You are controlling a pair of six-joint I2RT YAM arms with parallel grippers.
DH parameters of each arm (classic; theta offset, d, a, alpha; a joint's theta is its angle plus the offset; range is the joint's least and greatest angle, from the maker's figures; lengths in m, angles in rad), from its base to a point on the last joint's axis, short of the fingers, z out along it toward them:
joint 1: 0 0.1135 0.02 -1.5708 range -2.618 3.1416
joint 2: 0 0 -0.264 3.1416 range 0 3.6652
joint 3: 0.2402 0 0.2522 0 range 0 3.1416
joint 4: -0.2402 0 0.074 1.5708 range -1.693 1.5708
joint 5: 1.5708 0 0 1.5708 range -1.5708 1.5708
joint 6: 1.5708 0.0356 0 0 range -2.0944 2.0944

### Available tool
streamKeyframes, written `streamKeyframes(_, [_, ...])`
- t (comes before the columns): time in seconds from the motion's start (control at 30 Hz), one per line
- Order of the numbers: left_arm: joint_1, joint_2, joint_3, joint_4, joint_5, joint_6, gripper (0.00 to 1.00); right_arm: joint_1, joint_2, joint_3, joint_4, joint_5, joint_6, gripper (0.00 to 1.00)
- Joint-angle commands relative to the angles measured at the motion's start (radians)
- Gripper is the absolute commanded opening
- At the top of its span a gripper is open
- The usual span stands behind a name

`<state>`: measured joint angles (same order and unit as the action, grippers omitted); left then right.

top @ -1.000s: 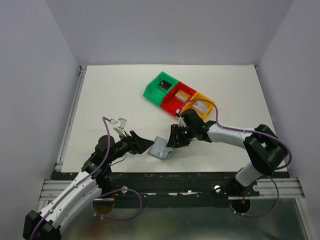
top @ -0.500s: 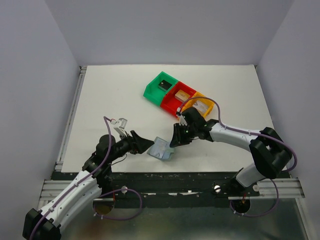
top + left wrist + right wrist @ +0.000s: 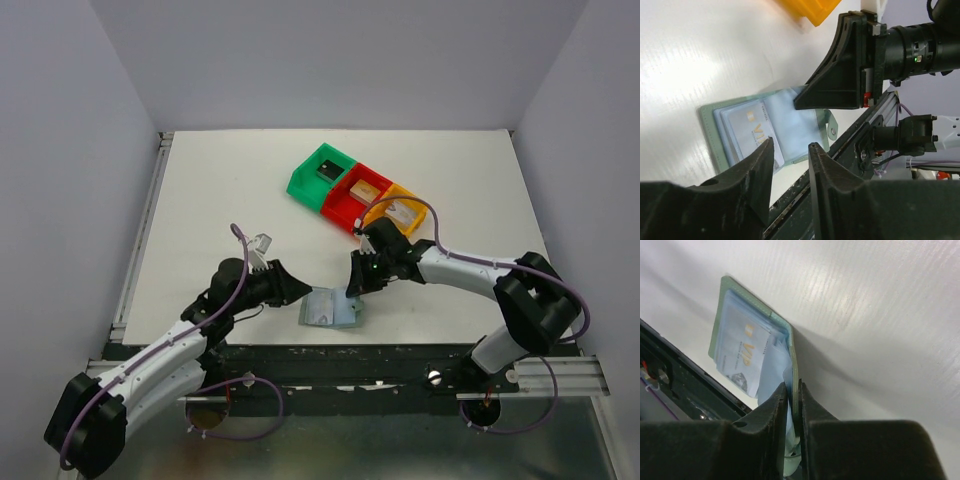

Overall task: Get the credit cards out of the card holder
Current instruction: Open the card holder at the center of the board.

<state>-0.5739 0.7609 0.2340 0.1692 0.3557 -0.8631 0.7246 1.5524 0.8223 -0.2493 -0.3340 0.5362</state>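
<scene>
My right gripper is pinching the card holder's panel next to the credit card's free edge point(image 3: 772, 131). My left gripper should hold the card holder's other end point(image 3: 713, 137) before my right gripper grabs that edge.
The grey-blue card holder point(image 3: 330, 308) lies opened out near the table's front edge. A pale credit card point(image 3: 742, 357) with gold lettering sits in one of its slots, and it also shows as the same card point(image 3: 752, 127) in the left wrist view. My right gripper point(image 3: 352, 287) is shut on the holder's right panel, whose green edge point(image 3: 796, 385) stands pinched between the fingers. My left gripper point(image 3: 298, 293) hovers just left of the holder point(image 3: 707, 117), jaws open with nothing between them point(image 3: 790, 150).
Three joined bins stand at the back centre: green point(image 3: 305, 183) with a black card point(image 3: 328, 170), red point(image 3: 340, 208) with a tan card point(image 3: 366, 189), orange point(image 3: 420, 222) with a light card point(image 3: 403, 212). The table's front edge and metal rail point(image 3: 340, 350) lie right beside the holder.
My left arm has swung right, up to the holder, and its jaws have narrowed. My right gripper has closed on the holder's panel. The holder now lies flatter and slightly further right.
</scene>
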Motion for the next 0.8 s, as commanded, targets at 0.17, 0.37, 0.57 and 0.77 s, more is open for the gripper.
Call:
streamKeyframes(0.17, [-0.066, 0.126, 0.027, 0.167, 0.032, -0.016, 0.35, -0.005, 0.075, 0.061, -0.082, 0.067, -0.061, 0.2])
streamKeyframes(0.37, [-0.098, 0.221, 0.022, 0.225, 0.025, -0.02, 0.29, -0.005, 0.08, 0.077, -0.113, 0.098, -0.07, 0.21])
streamKeyframes(0.57, [-0.103, 0.261, 0.027, 0.222, 0.005, 0.001, 0.25, -0.005, 0.063, 0.09, -0.137, 0.116, -0.073, 0.23])
streamKeyframes(0.77, [-0.104, 0.336, 0.025, 0.225, -0.015, 0.026, 0.22, -0.005, 0.044, 0.103, -0.157, 0.121, -0.076, 0.28])
